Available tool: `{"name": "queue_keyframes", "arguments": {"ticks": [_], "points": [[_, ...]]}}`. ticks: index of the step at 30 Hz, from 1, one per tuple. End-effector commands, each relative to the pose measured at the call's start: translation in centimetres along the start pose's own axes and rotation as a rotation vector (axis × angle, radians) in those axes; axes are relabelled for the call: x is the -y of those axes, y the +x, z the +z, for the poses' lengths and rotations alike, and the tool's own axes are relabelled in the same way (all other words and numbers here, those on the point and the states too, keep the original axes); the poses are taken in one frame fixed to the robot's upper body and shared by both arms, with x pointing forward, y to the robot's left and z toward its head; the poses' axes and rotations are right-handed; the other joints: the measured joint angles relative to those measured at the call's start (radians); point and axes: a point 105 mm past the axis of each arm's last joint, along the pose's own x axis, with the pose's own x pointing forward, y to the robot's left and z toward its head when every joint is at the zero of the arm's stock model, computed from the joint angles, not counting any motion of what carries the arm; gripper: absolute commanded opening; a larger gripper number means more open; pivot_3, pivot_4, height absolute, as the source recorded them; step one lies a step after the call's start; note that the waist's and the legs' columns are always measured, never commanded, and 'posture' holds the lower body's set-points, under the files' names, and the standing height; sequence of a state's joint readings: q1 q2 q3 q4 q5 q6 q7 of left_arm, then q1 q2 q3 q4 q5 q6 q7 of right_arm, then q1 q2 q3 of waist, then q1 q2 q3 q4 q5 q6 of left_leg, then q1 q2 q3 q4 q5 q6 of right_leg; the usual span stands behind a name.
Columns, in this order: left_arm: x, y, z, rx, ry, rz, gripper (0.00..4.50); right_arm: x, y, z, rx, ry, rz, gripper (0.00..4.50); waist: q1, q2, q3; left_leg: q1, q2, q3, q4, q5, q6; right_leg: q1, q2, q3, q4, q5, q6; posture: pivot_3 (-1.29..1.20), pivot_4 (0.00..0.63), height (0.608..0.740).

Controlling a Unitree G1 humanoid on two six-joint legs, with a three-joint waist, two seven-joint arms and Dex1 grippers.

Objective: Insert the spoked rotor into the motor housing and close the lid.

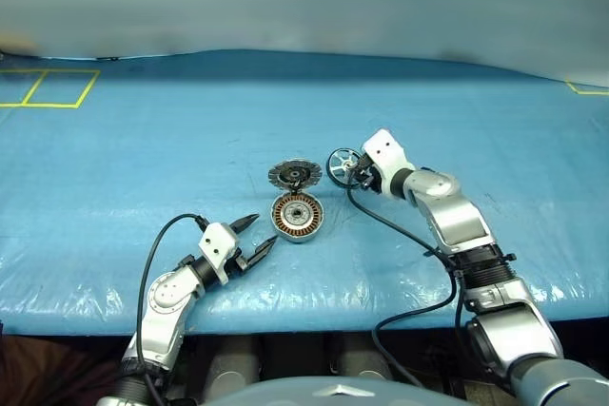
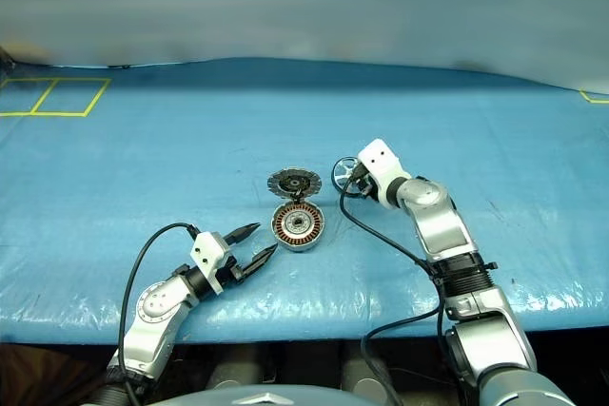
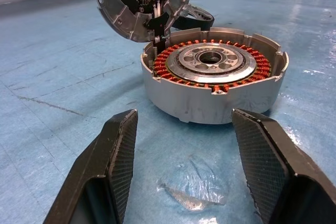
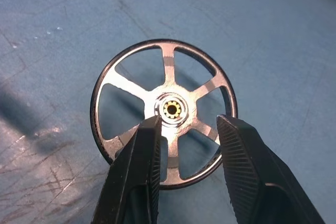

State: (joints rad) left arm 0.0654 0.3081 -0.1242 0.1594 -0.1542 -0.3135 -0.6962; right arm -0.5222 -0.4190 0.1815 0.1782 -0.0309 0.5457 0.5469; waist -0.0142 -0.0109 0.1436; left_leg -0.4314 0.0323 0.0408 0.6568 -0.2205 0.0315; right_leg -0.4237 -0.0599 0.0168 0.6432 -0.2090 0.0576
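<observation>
My gripper is going to lower the spoked rotor (image 4: 165,114) into the motor housing. The rotor has wide gaps (image 4: 140,71) between its spokes, so the copper windings will still show through it then.
The motor housing (image 1: 297,217) lies on the blue table with its copper windings up. Its lid (image 1: 293,175) stands swung open at the far edge, on its hinge. The spoked rotor (image 1: 341,164), a black ring with silvery spokes, is just right of the lid. My right gripper (image 4: 189,121) is over its lower half, fingers apart on either side of one spoke and pressing on nothing. I cannot tell whether the rotor rests on the table. My left gripper (image 1: 263,231) stands open near the front, pointing at the housing (image 3: 210,85) a short way off, with nothing in it.
A wrinkled blue sheet (image 1: 114,187) covers the table, whose front edge runs just behind my left wrist. Yellow tape squares (image 1: 48,87) mark the far left corner. A black cable (image 1: 400,235) hangs along my right forearm.
</observation>
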Motion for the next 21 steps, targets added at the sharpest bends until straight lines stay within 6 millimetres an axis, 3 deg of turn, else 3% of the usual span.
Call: {"name": "queue_keyframes", "arguments": {"ticks": [1,21], "points": [[-0.1,-0.1,0.3,0.011,0.023,0.009,3.01,-0.1,-0.1,0.5,0.021,-0.023,0.006,1.74,0.0,0.0,0.0,0.0,0.0,0.0,0.0,0.0,0.0,0.0,0.0,0.0,0.0,0.0,0.0,0.0,0.15,0.74],[-0.3,-0.1,0.0,0.002,0.029,0.009,3.01,-0.8,0.0,-2.6,-0.084,-0.035,0.027,1.74,-0.001,0.001,-0.001,0.002,0.0,-0.001,0.001,0.0,0.0,0.002,0.0,0.0,0.0,0.0,0.0,0.0,0.15,0.74]]}}
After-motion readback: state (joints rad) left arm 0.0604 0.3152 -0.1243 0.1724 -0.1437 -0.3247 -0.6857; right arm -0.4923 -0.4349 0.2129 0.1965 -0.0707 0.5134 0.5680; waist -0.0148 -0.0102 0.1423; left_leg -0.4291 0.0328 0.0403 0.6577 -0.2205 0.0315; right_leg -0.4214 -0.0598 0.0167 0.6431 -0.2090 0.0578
